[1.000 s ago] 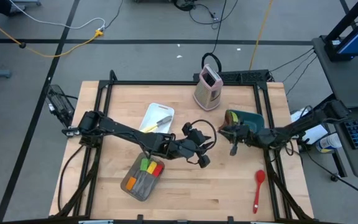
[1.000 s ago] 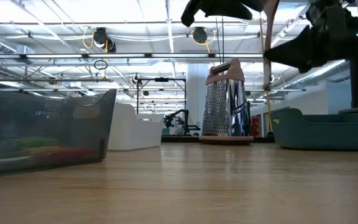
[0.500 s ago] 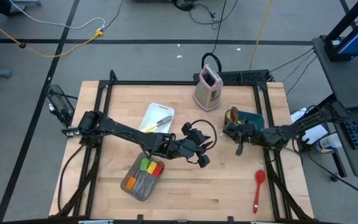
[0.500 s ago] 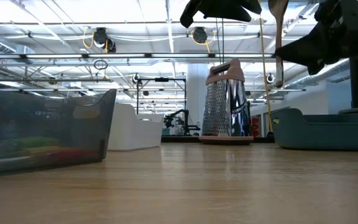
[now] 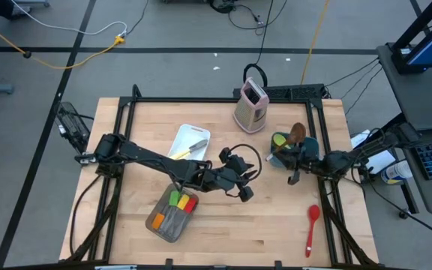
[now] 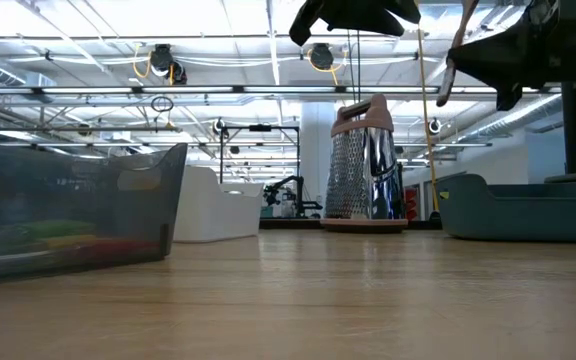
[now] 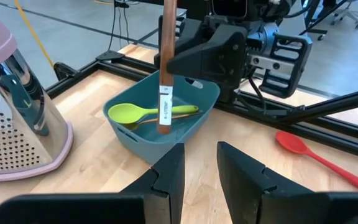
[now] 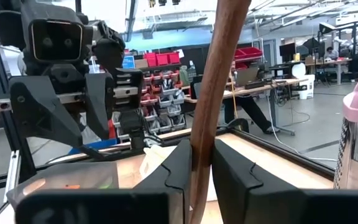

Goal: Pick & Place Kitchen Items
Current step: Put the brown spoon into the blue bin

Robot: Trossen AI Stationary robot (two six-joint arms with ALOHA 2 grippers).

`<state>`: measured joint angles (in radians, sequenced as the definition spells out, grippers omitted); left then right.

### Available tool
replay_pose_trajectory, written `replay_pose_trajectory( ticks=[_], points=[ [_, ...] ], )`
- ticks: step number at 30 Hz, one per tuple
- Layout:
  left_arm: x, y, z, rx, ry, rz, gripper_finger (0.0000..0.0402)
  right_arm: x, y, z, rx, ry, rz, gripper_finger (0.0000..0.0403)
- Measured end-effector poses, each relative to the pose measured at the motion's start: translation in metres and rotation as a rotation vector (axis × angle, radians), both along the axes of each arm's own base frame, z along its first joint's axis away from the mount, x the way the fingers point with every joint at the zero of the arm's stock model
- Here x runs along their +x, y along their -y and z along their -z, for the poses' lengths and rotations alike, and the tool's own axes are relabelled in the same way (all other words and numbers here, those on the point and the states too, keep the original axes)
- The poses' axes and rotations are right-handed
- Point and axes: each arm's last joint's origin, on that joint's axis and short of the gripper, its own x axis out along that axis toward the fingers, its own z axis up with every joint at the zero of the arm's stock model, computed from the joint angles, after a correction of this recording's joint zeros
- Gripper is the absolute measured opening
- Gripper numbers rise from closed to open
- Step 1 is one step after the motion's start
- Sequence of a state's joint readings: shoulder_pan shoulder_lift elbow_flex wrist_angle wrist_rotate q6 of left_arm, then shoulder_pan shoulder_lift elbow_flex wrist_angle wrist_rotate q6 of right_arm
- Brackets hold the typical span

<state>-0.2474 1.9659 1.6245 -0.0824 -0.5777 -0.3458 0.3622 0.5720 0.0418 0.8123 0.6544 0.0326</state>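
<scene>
The wooden spoon stands upright [image 6: 456, 50] with its bowl up, so next I pull my right gripper back and tip it bowl-first to lie by the green spoon [image 5: 279, 140].
A brown wooden spoon [image 5: 297, 133] stands nearly upright over the teal bin [image 5: 307, 142], bowl end up, with my right gripper [image 5: 289, 159] shut on its handle. Its lower handle end [image 7: 164, 126] hangs just above the bin, where a green spoon [image 7: 129, 113] lies. A red spoon [image 5: 312, 225] lies on the table near the right front. My left gripper [image 5: 244, 191] hovers open at mid-table with nothing between its fingers [image 7: 166, 177], pointing at the bin. My right gripper pinches the wooden spoon's handle [image 8: 205, 127] between its two fingers, which come about level from the table's right side and lie across it. The spoon stands upright in the hold, lifted clear, its lower end over the bin.
A pink-and-steel box grater [image 5: 251, 105] stands behind the bin at the far side. A white tray [image 5: 186, 135] with a yellow-handled knife lies left of centre. A grey pan [image 5: 156, 223] with green, orange and red spatulas sits near the front.
My right gripper has drawn back toward the table's right edge and over the teal bin, rolling as it went. The wooden spoon has swung with it, and its bowl end now shows above the bin.
</scene>
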Motion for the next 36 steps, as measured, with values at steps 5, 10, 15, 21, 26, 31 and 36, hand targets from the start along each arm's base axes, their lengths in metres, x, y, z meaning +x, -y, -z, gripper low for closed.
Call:
replay_pose_trajectory(
  ticks=[5, 10, 15, 21, 26, 31, 36],
  points=[
    [0.000, 0.000, 0.000, 0.000, 0.000, 0.000, 0.0097, 0.000, 0.000, 0.000, -0.002, -0.005, -0.003, 0.0031],
    [0.000, 0.000, 0.001, -0.001, -0.016, 0.021, 0.0097, 0.004, -0.003, 0.010, -0.025, -0.147, -0.045, 0.0031],
    [-0.008, 0.002, 0.002, 0.003, -0.098, 0.056, 0.0097, 0.014, -0.007, -0.032, -0.011, -0.254, -0.065, 0.0031],
    [-0.035, 0.004, -0.020, 0.016, -0.185, 0.060, 0.0097, 0.007, -0.006, -0.098, -0.006, -0.485, -0.106, 0.0031],
    [-0.058, 0.000, -0.042, 0.026, -0.220, 0.050, 0.0097, -0.003, -0.003, -0.126, 0.084, -0.751, -0.101, 0.0031],
    [-0.071, -0.008, -0.056, 0.080, -0.244, 0.033, 0.0097, -0.015, 0.003, -0.135, 0.178, -1.002, -0.001, 0.0030],
    [-0.070, -0.017, -0.057, 0.112, -0.254, 0.025, 0.0097, -0.020, 0.005, -0.120, 0.317, -1.310, -0.023, 0.0031]
  ],
)
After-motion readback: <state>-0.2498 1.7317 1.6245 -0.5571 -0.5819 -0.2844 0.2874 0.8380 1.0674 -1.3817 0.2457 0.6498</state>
